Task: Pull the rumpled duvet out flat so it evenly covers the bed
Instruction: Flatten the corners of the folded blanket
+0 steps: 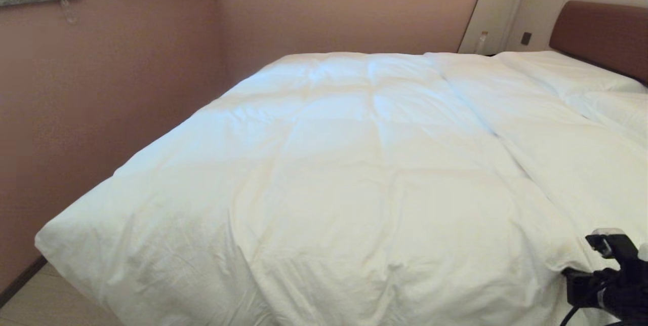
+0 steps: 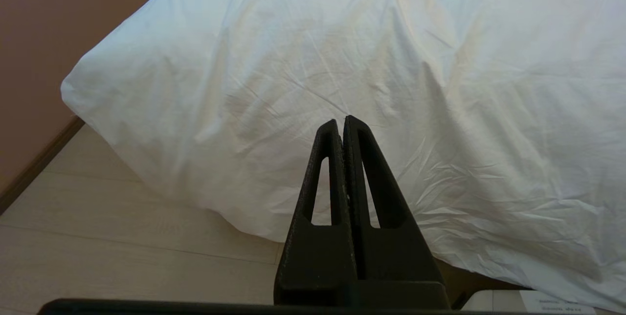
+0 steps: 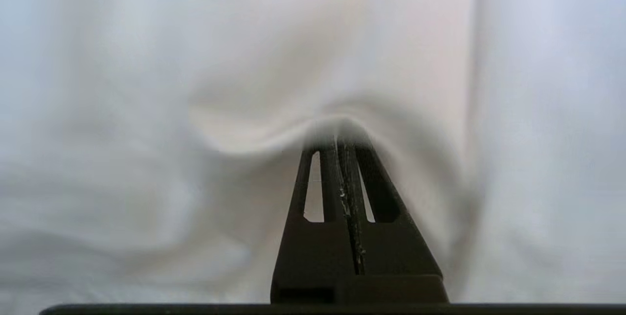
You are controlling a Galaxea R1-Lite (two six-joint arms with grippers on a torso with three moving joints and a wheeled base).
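Observation:
My shut right fingers pucker the duvet's near side (image 1: 562, 262), so they should retreat and lower toward the hanging hem.
The white puffy duvet (image 1: 324, 164) lies spread over the bed, whose brown headboard (image 1: 602, 32) shows at the far right. One corner of it hangs over the foot end toward the floor (image 2: 146, 109). My right arm (image 1: 615, 275) reaches in at the near right edge. In the right wrist view my right gripper (image 3: 342, 134) is shut, with a fold of duvet cloth (image 3: 220, 129) puckered over its tips. My left gripper (image 2: 340, 122) is shut with nothing in it, hanging in front of the overhanging duvet.
A pink wall (image 1: 101, 88) runs close along the bed's left side, with a narrow strip of pale floor (image 2: 122, 236) and a skirting board below. White pillows (image 1: 562, 70) lie by the headboard. A small bottle (image 1: 481, 41) stands on the ledge beyond.

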